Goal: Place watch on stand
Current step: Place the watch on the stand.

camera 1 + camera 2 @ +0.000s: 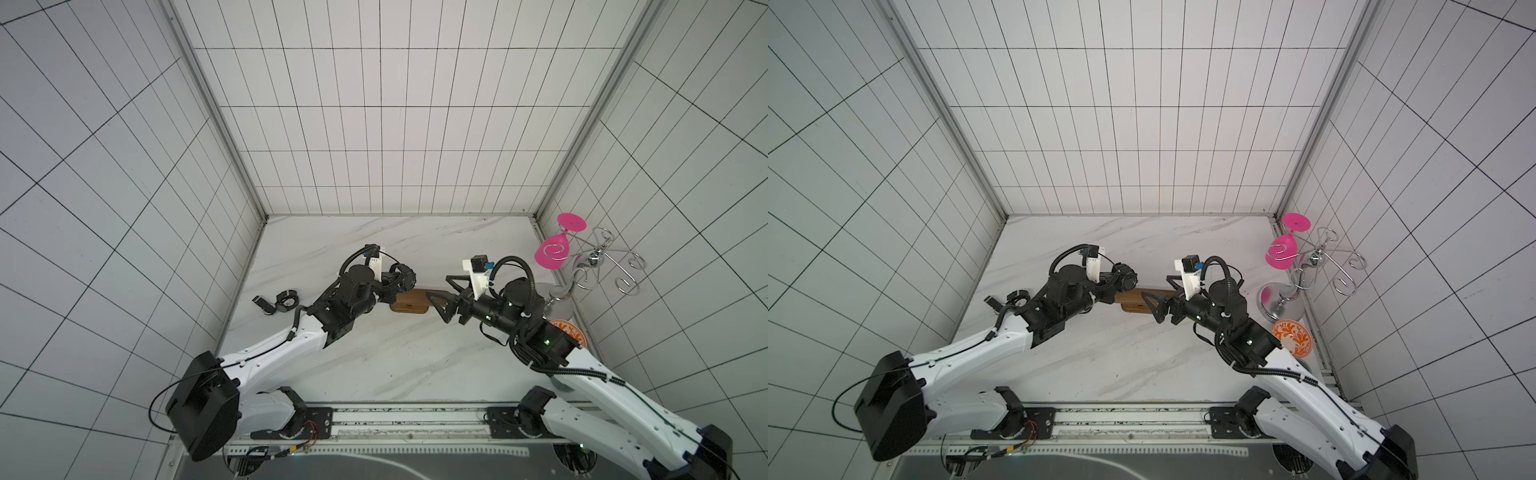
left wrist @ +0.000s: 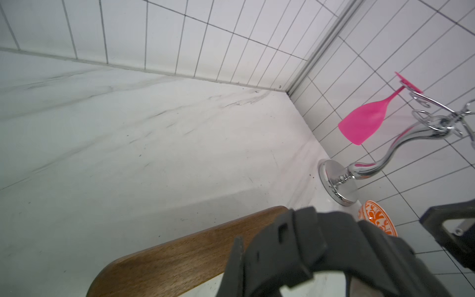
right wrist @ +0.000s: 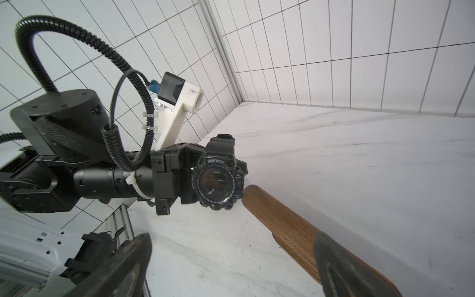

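Observation:
The watch's dial (image 3: 215,183) points along the stand in the robot's left gripper, so the robot should pass the watch to its right gripper before it slides the watch's strap onto the stand.
A black sport watch (image 3: 218,180) is held off the table at the left tip of the stand (image 1: 411,302), with my left gripper (image 1: 392,286) shut on it. The watch (image 1: 405,277) faces the right arm. The stand (image 3: 282,221) is a brown wooden bar on an oval base. In the left wrist view the watch strap (image 2: 295,244) looms over the bar (image 2: 185,254); I cannot tell whether they touch. My right gripper (image 1: 438,286) stands open at the bar's right end, one finger (image 3: 341,267) over the wood, gripping nothing. Both top views show this, watch (image 1: 1126,280) and stand (image 1: 1133,301).
A second black watch (image 1: 282,301) lies on the marble table near the left wall. At the right wall stands a silver wire glass rack (image 1: 598,262) with a pink glass (image 1: 552,253) hanging from it. An orange patterned bowl (image 1: 1293,336) sits beside the right arm.

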Controlling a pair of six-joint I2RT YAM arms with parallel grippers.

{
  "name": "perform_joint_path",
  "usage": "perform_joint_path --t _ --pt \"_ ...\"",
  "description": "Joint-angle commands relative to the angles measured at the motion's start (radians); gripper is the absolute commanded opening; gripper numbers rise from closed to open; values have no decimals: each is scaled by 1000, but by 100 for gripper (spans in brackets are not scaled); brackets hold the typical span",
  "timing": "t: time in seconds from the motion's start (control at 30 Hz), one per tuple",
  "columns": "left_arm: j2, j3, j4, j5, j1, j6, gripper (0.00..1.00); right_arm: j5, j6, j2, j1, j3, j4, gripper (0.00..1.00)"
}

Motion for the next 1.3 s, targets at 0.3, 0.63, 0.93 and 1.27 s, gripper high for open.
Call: perform_joint_path --t 0.3,0.63,0.93,1.27 --pt "81 105 -151 -121 -70 -70 0 69 57 102 73 65 10 97" --pt "104 119 -138 -121 -117 -57 0 -22 74 175 77 77 68 90" --pt "96 122 -132 -131 -159 -63 0 11 93 184 78 65 72 81" --pt "80 116 -126 -133 -179 -66 0 3 94 199 77 66 71 73"
